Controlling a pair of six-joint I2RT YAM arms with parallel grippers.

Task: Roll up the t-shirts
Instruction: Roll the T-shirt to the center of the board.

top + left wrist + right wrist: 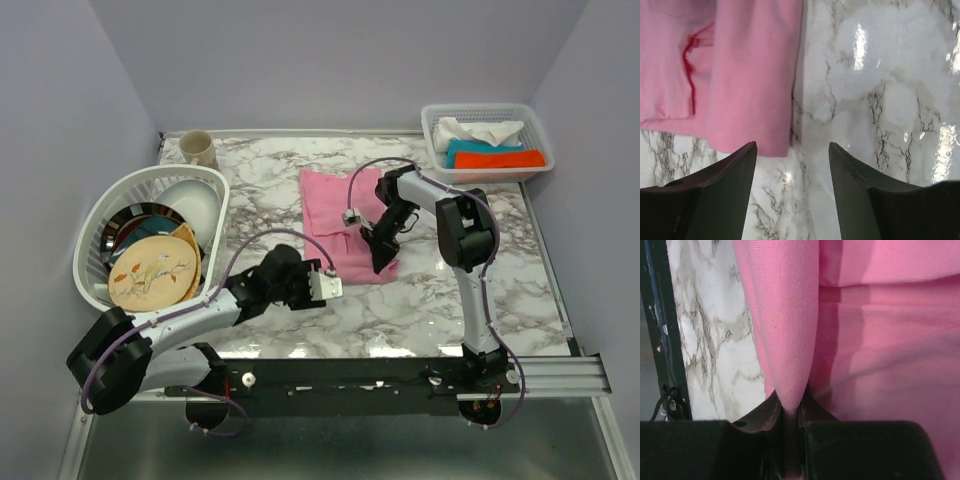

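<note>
My left gripper's fingers straddle marble beside the pink t-shirt's near corner, so I should shift them over the folded edge and pinch it before rolling.
The pink t-shirt lies folded into a rough square in the middle of the marble table. My right gripper is shut on a pinched fold of the t-shirt at its near right corner, the cloth rising up between the closed jaws. My left gripper is open and empty, low over the bare marble just in front of the t-shirt's near left corner; its fingers are spread wide with only marble between them.
A white dish rack with plates and a bowl stands at the left. A beige cup is at the back left. A white basket with folded cloths sits at the back right. The table's black front rail runs along the near edge.
</note>
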